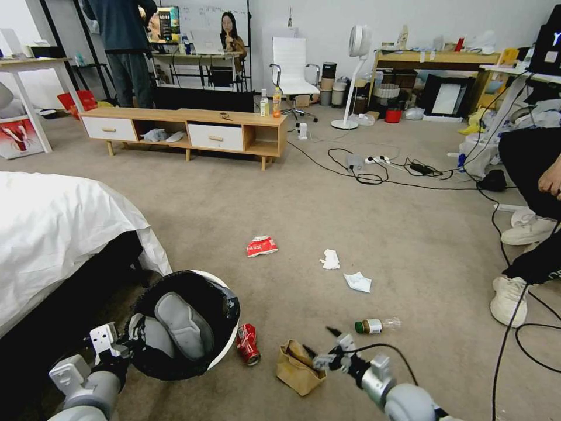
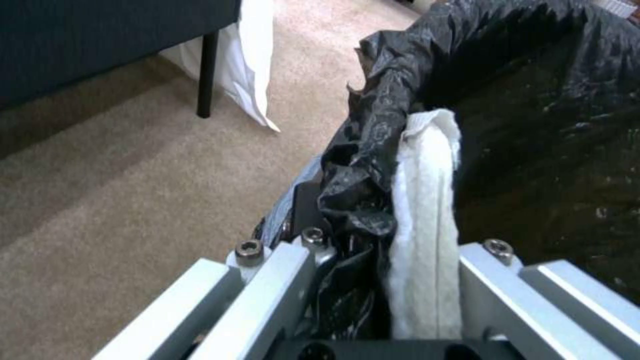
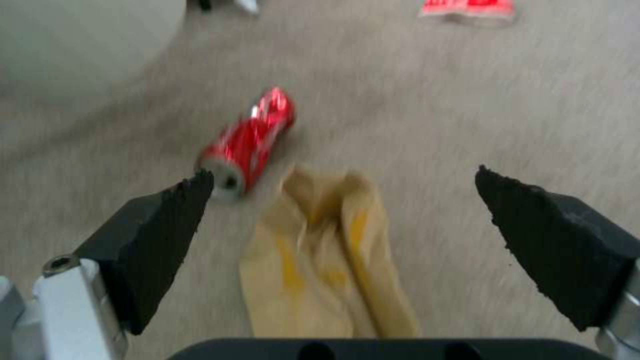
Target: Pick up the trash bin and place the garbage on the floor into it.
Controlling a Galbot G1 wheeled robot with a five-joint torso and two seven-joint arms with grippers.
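My right gripper will lift the brown paper bag [image 1: 300,373], which will fold together between the fingers, as the bag's paper [image 1: 297,353] is soft, creased and already caved in.
The trash bin [image 1: 225,345], white with a black bag [image 2: 373,125] over its rim, hangs tilted at the lower left of the head view. My left gripper [image 1: 131,339] [image 2: 373,235] is shut on its rim, one black-padded finger [image 2: 427,200] inside, against a pale slipper, and the other outside. On the floor [image 1: 350,222] lies the garbage: a crushed red can [image 1: 248,344] [image 3: 250,142] beside the bin, a brown paper bag [image 1: 298,365] [image 3: 327,260], a small clear bottle [image 1: 374,325], a red-white wrapper [image 1: 262,246] [image 3: 467,9] and two white tissue wads [image 1: 330,259] [image 1: 357,282]. My right gripper [image 1: 324,345] [image 3: 341,177] hovers open just over the paper bag.
A bed with a white sheet [image 1: 58,222] stands close on the left, its dark leg [image 2: 208,75] near the bin. A seated person's shoes [image 1: 514,298] and black cables [image 1: 508,327] lie at the right. A low wooden cabinet [image 1: 187,126] stands farther back.
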